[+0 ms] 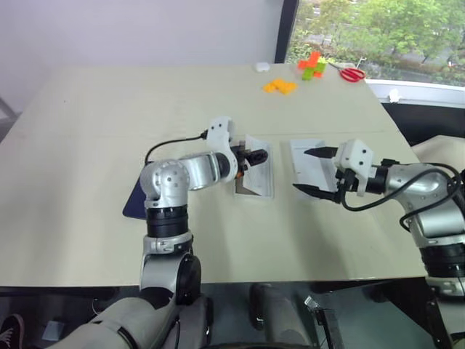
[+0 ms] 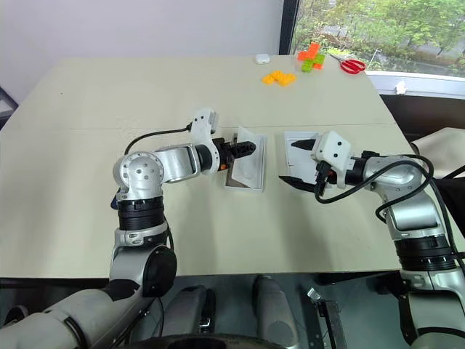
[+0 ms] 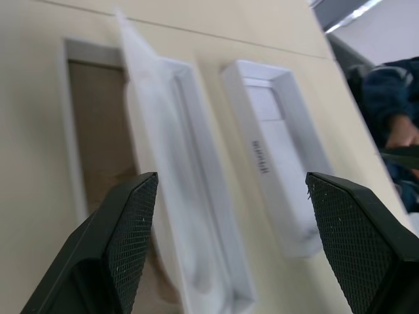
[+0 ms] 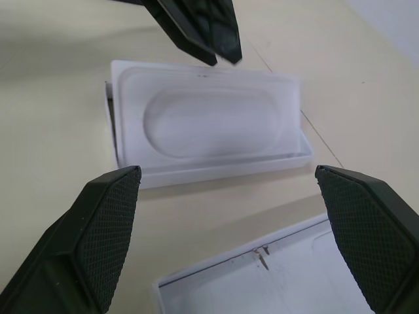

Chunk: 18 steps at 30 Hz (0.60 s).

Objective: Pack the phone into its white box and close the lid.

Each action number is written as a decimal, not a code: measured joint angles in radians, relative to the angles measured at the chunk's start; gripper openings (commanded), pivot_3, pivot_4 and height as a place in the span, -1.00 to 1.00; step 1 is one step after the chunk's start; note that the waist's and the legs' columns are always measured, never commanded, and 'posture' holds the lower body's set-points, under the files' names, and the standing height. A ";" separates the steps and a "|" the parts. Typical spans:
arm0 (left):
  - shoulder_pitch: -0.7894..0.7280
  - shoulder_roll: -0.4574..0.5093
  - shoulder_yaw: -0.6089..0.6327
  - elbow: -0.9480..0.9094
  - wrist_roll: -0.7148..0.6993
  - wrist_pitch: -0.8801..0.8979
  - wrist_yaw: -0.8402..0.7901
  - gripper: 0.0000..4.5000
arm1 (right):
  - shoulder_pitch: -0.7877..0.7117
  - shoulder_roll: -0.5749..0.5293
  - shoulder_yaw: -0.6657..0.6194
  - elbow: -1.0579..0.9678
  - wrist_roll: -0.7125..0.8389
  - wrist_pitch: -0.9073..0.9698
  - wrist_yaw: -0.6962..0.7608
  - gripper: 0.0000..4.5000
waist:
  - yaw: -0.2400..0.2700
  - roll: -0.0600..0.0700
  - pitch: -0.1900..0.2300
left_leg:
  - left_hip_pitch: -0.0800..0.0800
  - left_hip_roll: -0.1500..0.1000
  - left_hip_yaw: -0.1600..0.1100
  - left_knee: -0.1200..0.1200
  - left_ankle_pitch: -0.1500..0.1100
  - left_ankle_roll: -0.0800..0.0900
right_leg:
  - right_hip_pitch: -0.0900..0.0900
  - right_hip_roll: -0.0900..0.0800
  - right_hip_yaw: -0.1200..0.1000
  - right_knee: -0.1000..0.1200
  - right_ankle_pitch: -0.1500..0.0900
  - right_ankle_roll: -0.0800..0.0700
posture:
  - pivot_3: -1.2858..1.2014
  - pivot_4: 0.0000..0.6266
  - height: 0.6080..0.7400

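Note:
The white insert leans tilted [image 2: 247, 135] on the white box's rim, so I should close my left gripper and push the insert flat [image 2: 252, 167] before I pack the phone.
The white box [image 3: 98, 118] lies mid-table with its pale brownish floor bare. A white insert [image 4: 209, 121] with an oval hollow leans tilted on its right rim. My left gripper [image 1: 251, 156] hovers just above the box, open, with nothing between its fingers [image 3: 131, 216]. To the right lies the lid [image 1: 305, 161], plain white inside facing up. Over the lid my right gripper [image 1: 317, 171] stands open and empty. The dark navy phone [image 1: 135, 202] lies flat at the left, mostly hidden behind my left elbow.
Orange blocks [image 1: 280, 86], orange and green blocks [image 1: 312, 67], red scissors [image 1: 352, 74] and a small white object [image 1: 262, 67] sit at the table's far right corner by the window. The table's right edge runs close past my right arm.

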 measured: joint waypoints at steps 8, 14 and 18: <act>0.010 0.032 -0.003 -0.055 -0.001 0.029 -0.027 0.69 | -0.003 0.001 0.001 0.002 -0.002 -0.003 0.000 1.00 | 0.000 0.000 0.000 | 0.000 0.000 0.000 0.000 0.000 0.000 | 0.000 0.000 0.000 0.000 0.000 0.000 | 0.03 -0.52 1.00; 0.033 0.012 -0.014 -0.011 0.026 -0.077 -0.045 0.46 | -0.010 0.007 0.006 0.011 -0.010 -0.004 -0.003 1.00 | 0.001 0.000 0.000 | 0.000 0.000 0.000 0.000 0.000 0.000 | 0.000 0.000 0.000 0.000 0.000 0.000 | 0.03 -0.52 1.00; 0.069 0.003 -0.073 0.079 0.069 -0.145 -0.055 -0.36 | -0.027 0.012 0.012 0.028 -0.037 -0.027 -0.017 1.00 | 0.001 0.000 0.000 | 0.000 -0.001 0.000 0.000 0.000 0.000 | 0.000 0.000 0.000 0.000 0.000 0.000 | 0.03 -0.52 1.00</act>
